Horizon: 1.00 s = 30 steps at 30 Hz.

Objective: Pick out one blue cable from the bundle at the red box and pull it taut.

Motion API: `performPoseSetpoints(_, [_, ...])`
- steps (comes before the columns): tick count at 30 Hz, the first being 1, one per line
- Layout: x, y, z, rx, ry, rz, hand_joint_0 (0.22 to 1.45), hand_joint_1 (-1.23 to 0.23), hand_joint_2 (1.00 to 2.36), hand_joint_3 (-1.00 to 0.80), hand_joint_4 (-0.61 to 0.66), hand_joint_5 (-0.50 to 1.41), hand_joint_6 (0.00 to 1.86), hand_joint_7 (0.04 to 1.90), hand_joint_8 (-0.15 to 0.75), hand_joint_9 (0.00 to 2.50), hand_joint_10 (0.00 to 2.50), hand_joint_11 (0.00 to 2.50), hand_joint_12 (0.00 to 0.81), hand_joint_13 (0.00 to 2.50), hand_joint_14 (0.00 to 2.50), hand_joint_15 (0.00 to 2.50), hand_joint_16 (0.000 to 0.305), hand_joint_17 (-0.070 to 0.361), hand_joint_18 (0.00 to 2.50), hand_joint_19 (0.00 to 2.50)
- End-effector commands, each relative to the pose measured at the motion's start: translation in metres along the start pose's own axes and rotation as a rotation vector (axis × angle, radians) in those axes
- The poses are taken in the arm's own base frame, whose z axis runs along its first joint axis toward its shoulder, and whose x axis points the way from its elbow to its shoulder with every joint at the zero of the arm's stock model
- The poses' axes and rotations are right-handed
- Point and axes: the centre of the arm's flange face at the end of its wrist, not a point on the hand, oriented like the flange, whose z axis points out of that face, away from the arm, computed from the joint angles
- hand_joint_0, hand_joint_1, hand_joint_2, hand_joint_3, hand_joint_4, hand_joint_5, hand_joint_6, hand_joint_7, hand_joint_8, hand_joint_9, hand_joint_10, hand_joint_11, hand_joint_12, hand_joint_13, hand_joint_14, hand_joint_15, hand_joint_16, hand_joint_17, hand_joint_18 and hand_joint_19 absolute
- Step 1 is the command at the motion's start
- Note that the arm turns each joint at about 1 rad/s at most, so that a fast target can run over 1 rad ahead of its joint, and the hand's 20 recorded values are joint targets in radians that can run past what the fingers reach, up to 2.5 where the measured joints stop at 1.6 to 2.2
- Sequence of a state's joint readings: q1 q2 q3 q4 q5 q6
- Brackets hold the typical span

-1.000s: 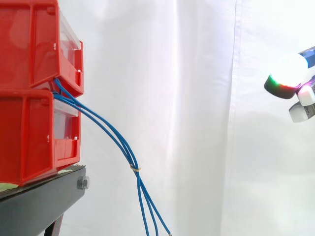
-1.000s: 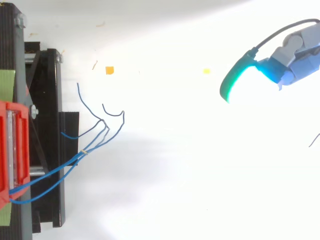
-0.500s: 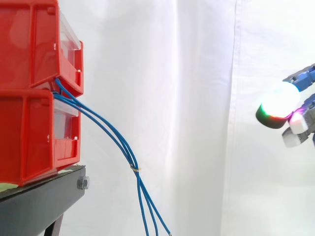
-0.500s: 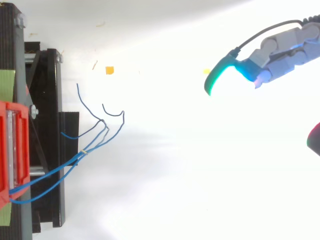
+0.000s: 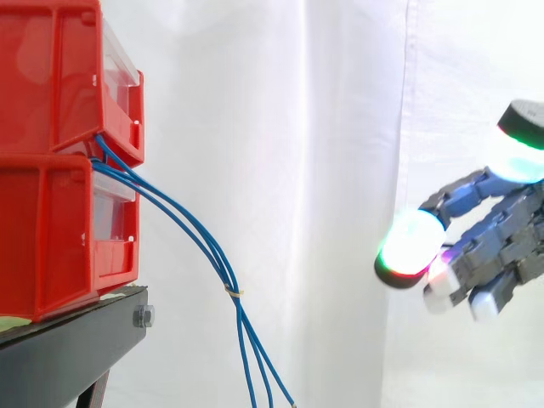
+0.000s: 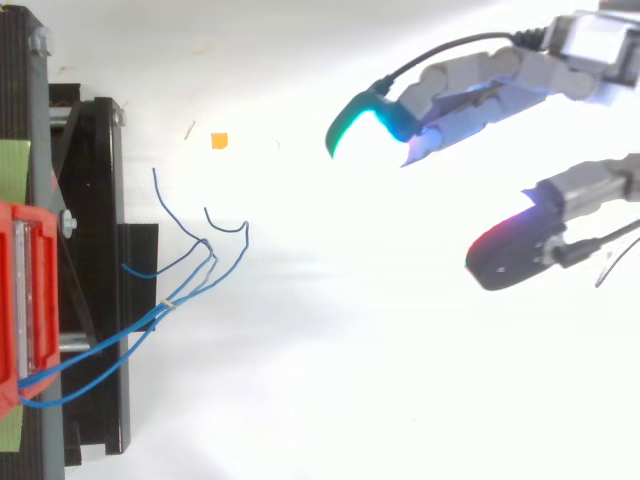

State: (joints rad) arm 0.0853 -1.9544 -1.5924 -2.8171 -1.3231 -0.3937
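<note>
My gripper will lift the whole bundle at once, with loose cable ends still drooping, because a small pale band (image 5: 234, 292) ties the blue cables (image 5: 206, 239).
A bundle of thin blue cables (image 5: 195, 236) comes out between the two stacked red bins (image 5: 59, 153) and droops down to the right, tied by a small pale band (image 5: 233, 291) before the strands splay apart. From above, the cables (image 6: 110, 345) run right from the red bin (image 6: 25, 300) and their loose ends fan out. My hand (image 5: 493, 251) is at the right, well clear of the cables, open with fingers stretched toward the left and the thumb apart. In the top view the hand (image 6: 500, 85) holds nothing.
The bins stand on a black stand (image 5: 76, 348) at the left, before a white curtain (image 5: 323, 170). A small orange scrap (image 6: 218, 140) lies on the white floor. Open room lies between the hand and the cables.
The hand has come in from the right edge, moving left and lower toward the cables, and more of it shows with fingers spread. The cables have not moved.
</note>
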Motion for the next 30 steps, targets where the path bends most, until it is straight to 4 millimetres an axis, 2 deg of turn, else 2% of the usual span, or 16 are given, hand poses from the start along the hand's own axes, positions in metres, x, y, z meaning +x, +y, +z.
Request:
performPoseSetpoints(1, [0.010,-0.007,0.013,-0.007,-0.010,-0.002,0.54,-0.61,1.00,-0.49,0.26,-0.18,0.50,0.66,0.311,0.71,0.00,0.04,0.362,0.54,0.01,0.18,0.050,0.114,0.43,0.52])
performPoseSetpoints(5, [0.028,-0.025,0.039,-0.007,-0.018,0.002,0.54,-0.61,1.00,-0.49,0.27,-0.18,0.50,0.67,0.312,0.72,0.00,0.07,0.365,0.56,0.01,0.20,0.050,0.113,0.45,0.54])
performPoseSetpoints(11, [0.042,-0.036,0.069,-0.010,-0.013,0.007,0.54,-0.61,1.00,-0.49,0.27,-0.17,0.50,0.67,0.313,0.73,0.00,0.09,0.368,0.58,0.01,0.22,0.050,0.113,0.46,0.55])
performPoseSetpoints(12, [0.045,-0.034,0.080,-0.019,-0.015,0.009,0.54,-0.61,1.00,-0.49,0.28,-0.17,0.50,0.67,0.313,0.73,0.00,0.09,0.368,0.58,0.01,0.21,0.050,0.113,0.46,0.55])
performPoseSetpoints(15, [0.050,-0.039,0.094,-0.024,-0.012,0.010,0.54,-0.61,1.00,-0.49,0.28,-0.17,0.50,0.68,0.317,0.74,0.00,0.10,0.371,0.59,0.01,0.22,0.050,0.113,0.46,0.54])
performPoseSetpoints(16, [0.054,-0.042,0.110,-0.041,-0.001,0.016,0.54,-0.61,1.00,-0.48,0.28,-0.17,0.50,0.68,0.316,0.74,0.00,0.10,0.370,0.60,0.01,0.23,0.050,0.112,0.47,0.55])
performPoseSetpoints(21, [0.066,-0.050,0.139,-0.080,0.031,0.036,0.54,-0.61,1.00,-0.48,0.28,-0.17,0.50,0.68,0.318,0.76,0.00,0.11,0.370,0.61,0.01,0.23,0.050,0.112,0.48,0.56])
performPoseSetpoints(23, [0.069,-0.054,0.144,-0.092,0.030,0.039,0.54,-0.61,1.00,-0.48,0.28,-0.17,0.50,0.69,0.318,0.76,0.00,0.12,0.369,0.62,0.01,0.23,0.050,0.112,0.48,0.56])
performPoseSetpoints(30, [0.067,-0.049,0.149,-0.150,0.015,0.051,0.54,-0.61,1.00,-0.49,0.29,-0.17,0.50,0.70,0.320,0.77,0.01,0.13,0.371,0.62,0.01,0.25,0.050,0.113,0.48,0.57])
